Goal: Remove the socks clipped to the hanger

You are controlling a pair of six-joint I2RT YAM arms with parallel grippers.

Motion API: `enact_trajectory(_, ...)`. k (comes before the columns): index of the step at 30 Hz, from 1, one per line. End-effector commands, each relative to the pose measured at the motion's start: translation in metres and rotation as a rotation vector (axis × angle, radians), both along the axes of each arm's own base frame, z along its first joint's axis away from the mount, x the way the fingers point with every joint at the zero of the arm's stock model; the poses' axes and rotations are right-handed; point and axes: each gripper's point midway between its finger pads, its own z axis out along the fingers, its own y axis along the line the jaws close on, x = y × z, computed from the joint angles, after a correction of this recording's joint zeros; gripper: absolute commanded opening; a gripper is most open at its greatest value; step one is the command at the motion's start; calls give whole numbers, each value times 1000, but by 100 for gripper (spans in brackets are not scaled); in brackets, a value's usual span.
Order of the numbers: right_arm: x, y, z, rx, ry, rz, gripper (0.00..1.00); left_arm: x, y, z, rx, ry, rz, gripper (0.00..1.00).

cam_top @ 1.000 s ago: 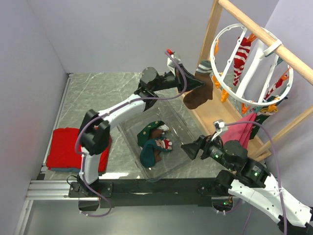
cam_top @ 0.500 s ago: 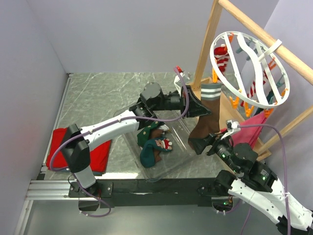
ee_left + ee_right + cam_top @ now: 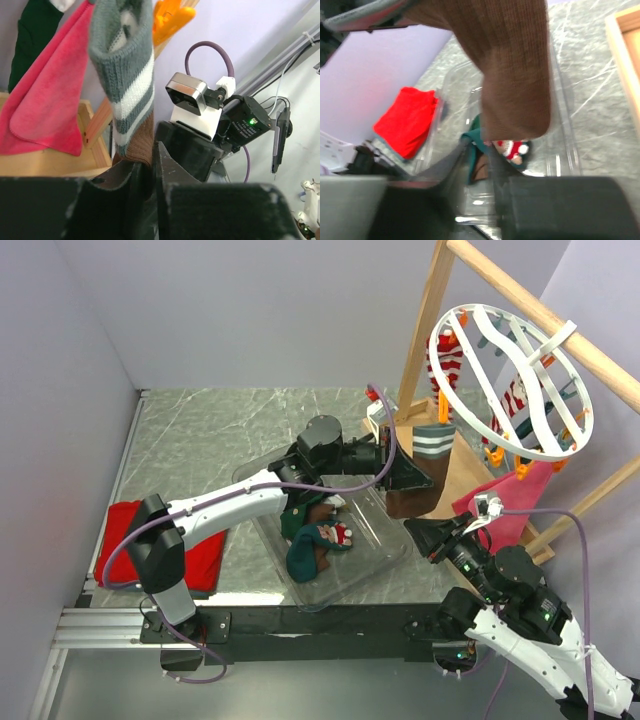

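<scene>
The brown sock's toe point(image 3: 517, 127) hangs past the parted fingers of the robot's right gripper, so next the right gripper clamps the toe point(image 3: 400, 505) before the left gripper opens the orange peg.
A brown sock point(image 3: 408, 502) with a grey-and-white striped cuff point(image 3: 125, 75) hangs upright beside the white hanger point(image 3: 490, 308), just under an orange peg point(image 3: 172, 15). My left gripper point(image 3: 412, 480) point(image 3: 151, 150) is shut on its brown middle. My right gripper point(image 3: 412, 530) point(image 3: 479, 142) comes up from below, blurred, with its jaws still slightly parted at the sock's toe point(image 3: 515, 100). Red-and-white striped socks point(image 3: 450, 358) and a pink cloth point(image 3: 500, 505) still hang from the hanger.
A clear plastic bin point(image 3: 385, 550) under both grippers holds green socks point(image 3: 305, 540). A folded red cloth point(image 3: 125, 540) lies at the left. The wooden rail frame point(image 3: 420, 340) stands at the right, and its base tray is close behind the sock.
My left gripper drew the brown sock toward the front, beside the hanger, which swung. My right gripper moved up to the sock's toe and went from wide open to nearly closed.
</scene>
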Motion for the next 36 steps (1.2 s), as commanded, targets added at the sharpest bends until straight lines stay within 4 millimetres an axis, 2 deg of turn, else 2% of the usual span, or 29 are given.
enact_trajectory(1,4,-4,10,28,-33,-31,11,-13,-2,15,-34,-5,-31,19)
enact_trajectory(3,5,-7,9,28,-26,-48,0,-14,-1,16,-34,-5,-32,20)
enact_trajectory(14,6,-9,8,54,-28,-63,0,-13,-3,12,-12,4,-28,23)
enact_trajectory(15,6,-8,8,53,-29,-59,6,-14,-3,13,-9,8,-28,22)
enact_trajectory(16,6,-9,7,52,-23,-64,18,-14,-2,13,-9,11,-29,22)
enact_trajectory(17,7,-9,6,49,-19,-70,33,-14,-1,15,-11,14,-28,22)
enact_trajectory(18,8,-11,7,49,-17,-84,56,-15,0,18,-17,15,-27,22)
enact_trajectory(19,9,-12,7,49,-16,-92,63,-16,1,19,-18,25,-26,22)
enact_trajectory(23,10,-16,11,53,-20,-112,73,-20,5,27,-32,35,-34,22)
enact_trajectory(26,11,-17,17,74,-42,-115,74,-24,6,29,-48,44,-53,22)
enact_trajectory(31,13,-16,24,72,-66,-118,67,-28,4,29,-51,62,-80,23)
enact_trajectory(34,11,-15,32,88,-92,-101,44,-28,2,26,-40,63,-83,27)
enact_trajectory(35,10,-16,34,95,-96,-101,19,-29,2,25,-35,63,-86,35)
enact_trajectory(36,10,-16,32,94,-92,-102,5,-29,2,23,-26,62,-89,40)
